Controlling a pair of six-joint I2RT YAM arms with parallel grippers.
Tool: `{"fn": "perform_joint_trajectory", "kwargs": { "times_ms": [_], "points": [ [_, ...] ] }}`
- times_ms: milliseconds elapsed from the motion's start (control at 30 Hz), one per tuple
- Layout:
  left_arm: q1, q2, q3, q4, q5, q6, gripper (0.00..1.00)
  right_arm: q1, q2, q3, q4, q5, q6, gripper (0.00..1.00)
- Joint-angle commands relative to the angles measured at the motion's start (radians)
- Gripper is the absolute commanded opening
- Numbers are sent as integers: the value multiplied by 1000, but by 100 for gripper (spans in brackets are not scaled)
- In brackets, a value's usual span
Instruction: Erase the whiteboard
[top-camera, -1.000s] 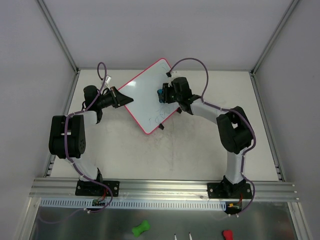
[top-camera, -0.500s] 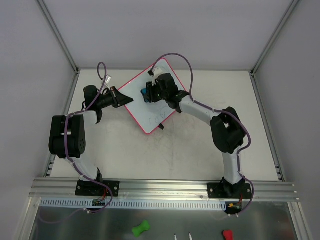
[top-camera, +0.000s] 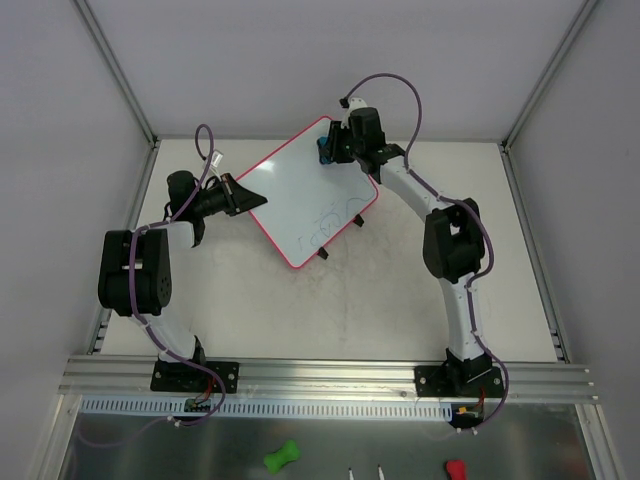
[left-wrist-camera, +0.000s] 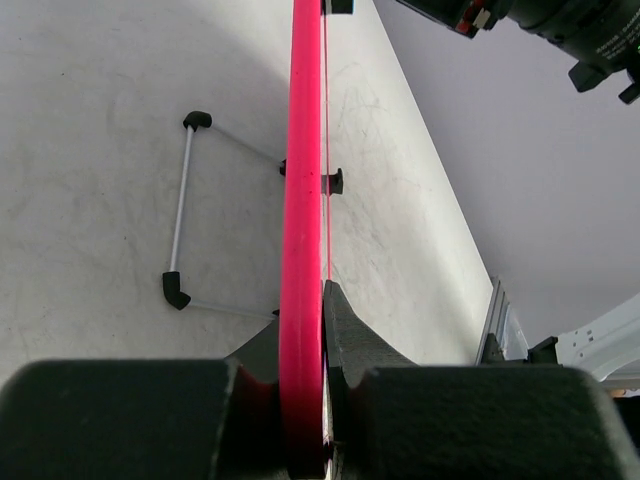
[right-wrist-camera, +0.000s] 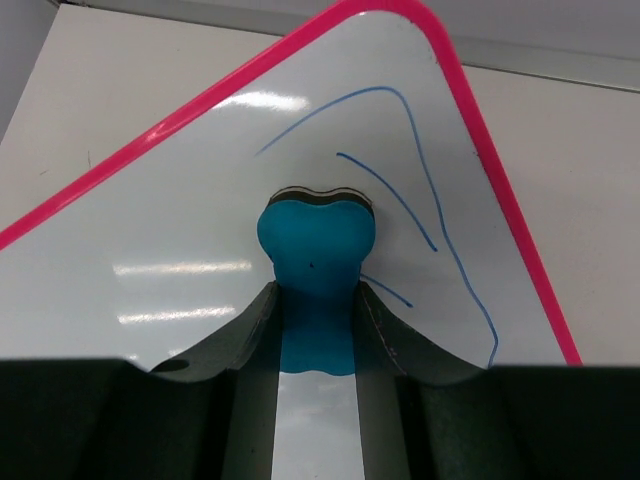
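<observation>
Blue lines (right-wrist-camera: 418, 148) bend past the eraser near the pink-red frame, so next my right gripper turns toward the board's far corner (right-wrist-camera: 405, 32) and wipes down along that board edge.
The whiteboard (top-camera: 300, 195) lies tilted like a diamond at the back of the table, glossy white with a pink-red frame. Faint blue scribbles (top-camera: 335, 215) sit near its lower right edge. Two black clips (top-camera: 322, 253) stick out from that edge. My left gripper (top-camera: 243, 197) is shut on the board's left corner; the left wrist view shows the frame (left-wrist-camera: 303, 200) edge-on between the jaws of that gripper (left-wrist-camera: 300, 320). My right gripper (top-camera: 330, 148) is shut on the blue bone-shaped eraser (right-wrist-camera: 317, 245), which is pressed on the board (right-wrist-camera: 180, 210) near its far corner, beside blue lines (right-wrist-camera: 400, 190).
A thin wire stand with black tips (left-wrist-camera: 180, 220) lies under the board. Grey walls and aluminium posts close in the back and sides. A metal rail (top-camera: 320, 375) runs along the front edge; a green bone-shaped piece (top-camera: 282, 458) and a red piece (top-camera: 455, 468) lie below it.
My right gripper has swept the eraser from the board's right side across to the left and then up to the far corner. The left gripper and the board have not moved.
</observation>
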Motion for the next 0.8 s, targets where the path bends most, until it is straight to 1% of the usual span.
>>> {"fn": "perform_joint_trajectory", "kwargs": {
  "times_ms": [0, 133, 333, 367, 467, 600, 767],
  "points": [
    [5, 14, 8, -19, 37, 71, 0, -1, 36, 95, -107, 30, 34, 0],
    [8, 14, 11, -19, 37, 70, 0, -24, 33, 69, -175, 76, 63, 0],
    [6, 17, 13, -19, 36, 68, 0, -72, -1, -49, -180, 96, 123, 0],
    [6, 15, 11, -19, 36, 68, 0, -78, -7, -84, -178, 102, 129, 0],
    [6, 14, 11, -17, 39, 67, 0, -95, -23, -121, -178, 121, 137, 0],
    [6, 15, 11, -19, 39, 68, 0, -118, -26, -163, -174, 105, 143, 0],
    [6, 22, 14, -19, 45, 64, 0, -130, -38, -189, -106, 73, 149, 0]
  ]
}}
